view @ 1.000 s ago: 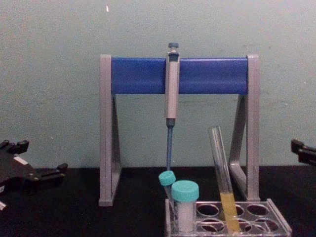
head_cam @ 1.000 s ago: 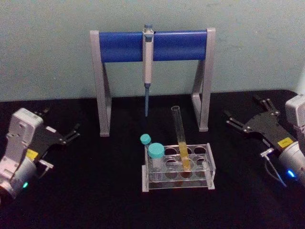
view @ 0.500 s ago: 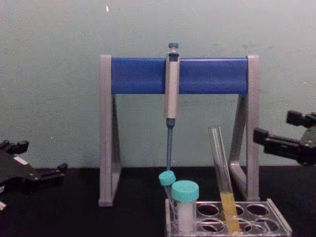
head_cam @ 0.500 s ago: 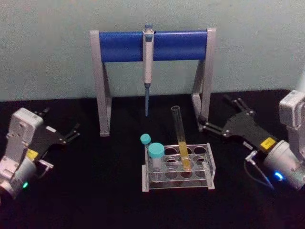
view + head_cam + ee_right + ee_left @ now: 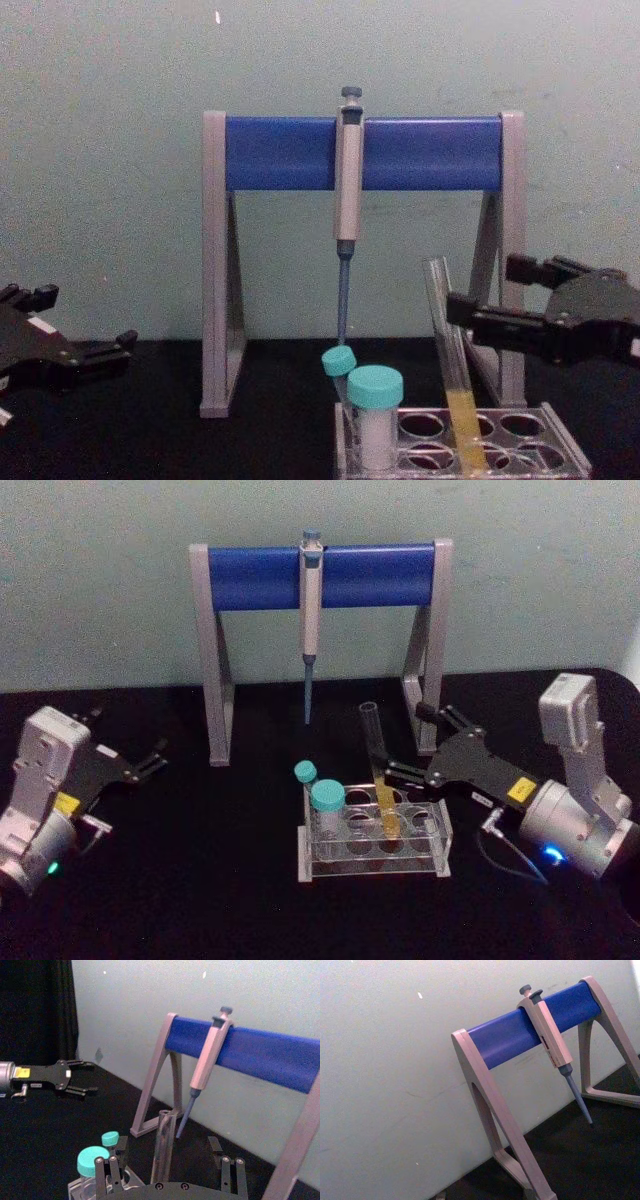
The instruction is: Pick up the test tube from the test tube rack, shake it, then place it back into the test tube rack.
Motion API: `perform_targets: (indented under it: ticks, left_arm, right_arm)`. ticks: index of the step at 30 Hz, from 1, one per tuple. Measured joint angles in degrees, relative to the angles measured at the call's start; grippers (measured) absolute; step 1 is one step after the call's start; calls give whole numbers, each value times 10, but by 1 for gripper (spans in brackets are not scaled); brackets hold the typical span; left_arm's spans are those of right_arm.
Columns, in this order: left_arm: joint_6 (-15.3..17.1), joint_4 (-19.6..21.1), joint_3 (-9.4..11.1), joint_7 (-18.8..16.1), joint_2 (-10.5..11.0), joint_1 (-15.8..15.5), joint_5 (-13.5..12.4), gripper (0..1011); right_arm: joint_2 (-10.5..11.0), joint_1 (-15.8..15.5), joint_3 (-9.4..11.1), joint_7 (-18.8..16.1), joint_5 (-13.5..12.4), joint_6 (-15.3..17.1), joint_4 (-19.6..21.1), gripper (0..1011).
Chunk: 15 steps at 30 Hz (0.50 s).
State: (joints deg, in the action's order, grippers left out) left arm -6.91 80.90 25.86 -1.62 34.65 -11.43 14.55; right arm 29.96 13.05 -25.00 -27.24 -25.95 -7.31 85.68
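Observation:
The test tube (image 5: 449, 340) is leaning loosely in its rack hole (image 5: 469, 426), so it will slip out freely and the rack will stay in place when the robot lifts.
The test tube (image 5: 372, 735) is a long clear glass tube with yellow liquid in its lower part. It leans in the clear plastic test tube rack (image 5: 440, 830) on the black table. My right gripper (image 5: 402, 742) is open at the tube's upper half, coming in from the right. In the right wrist view the test tube (image 5: 164, 1160) stands between the two fingers, touching neither. From the chest the right gripper (image 5: 485, 287) sits level with the test tube (image 5: 455, 370) above the rack (image 5: 560, 445). My left gripper (image 5: 130, 735) rests open at the far left.
A grey-and-blue pipette stand (image 5: 320, 575) spans the table behind the rack, with a pipette (image 5: 310, 600) hanging from its bar. Two teal-capped vials (image 5: 326, 798) stand at the rack's left end. The stand's right leg (image 5: 428, 695) is just behind my right gripper.
My right gripper has swung in from the far right toward the rack, and its open fingers now straddle the tube. The left arm and the tube have not moved.

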Motion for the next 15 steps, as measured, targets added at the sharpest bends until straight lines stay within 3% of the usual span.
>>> perform_targets:
  ticks: [15]
  left_arm:
    - [0, 0, 0, 0, 0, 0, 0, 1001]
  right_arm:
    - [-25, 29, -6, -30, 8, 48, -32, 1000]
